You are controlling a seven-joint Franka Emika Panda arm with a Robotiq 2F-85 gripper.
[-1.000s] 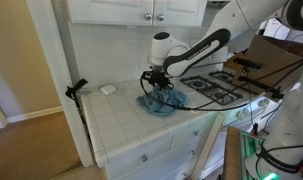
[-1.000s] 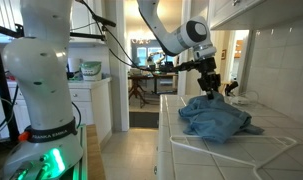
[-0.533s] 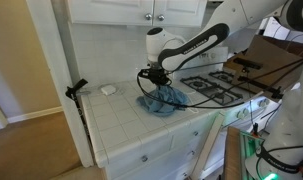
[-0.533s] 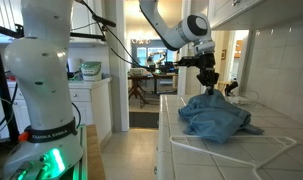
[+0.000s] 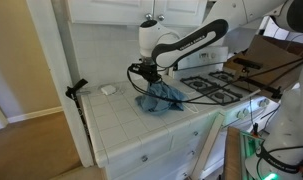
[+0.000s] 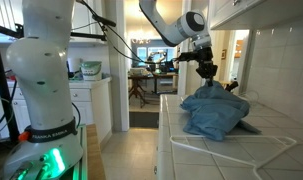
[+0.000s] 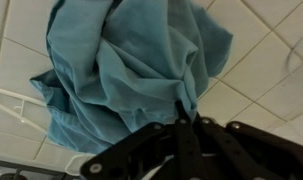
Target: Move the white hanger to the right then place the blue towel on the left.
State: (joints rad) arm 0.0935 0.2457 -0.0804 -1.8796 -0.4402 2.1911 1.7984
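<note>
I should lift the towel high with my gripper before I carry it over the open counter [image 5: 117, 112], because the blue towel's lower part [image 6: 216, 126] lies bunched up next to the white hanger.
The blue towel [image 5: 159, 97] hangs in a bunch from my gripper [image 5: 146, 76], its lower part still resting on the white tiled counter [image 5: 121, 125]. In an exterior view the towel [image 6: 213, 108] is lifted at its top by my gripper [image 6: 206, 72]. In the wrist view my gripper [image 7: 184, 115] is shut on a fold of the towel [image 7: 131, 60]. The white hanger [image 6: 236, 143] lies flat on the counter in front of the towel; a curved piece of it shows in the wrist view [image 7: 11, 97].
A gas stove [image 5: 219, 85] adjoins the counter. A small white object [image 5: 108, 89] lies near the tiled back wall. White cabinets [image 5: 141, 10] hang above. The base of my own arm [image 6: 46, 80] stands off the counter.
My gripper has risen and moved toward the wall side with the towel, pulling its top up off the counter. The hanger has not moved.
</note>
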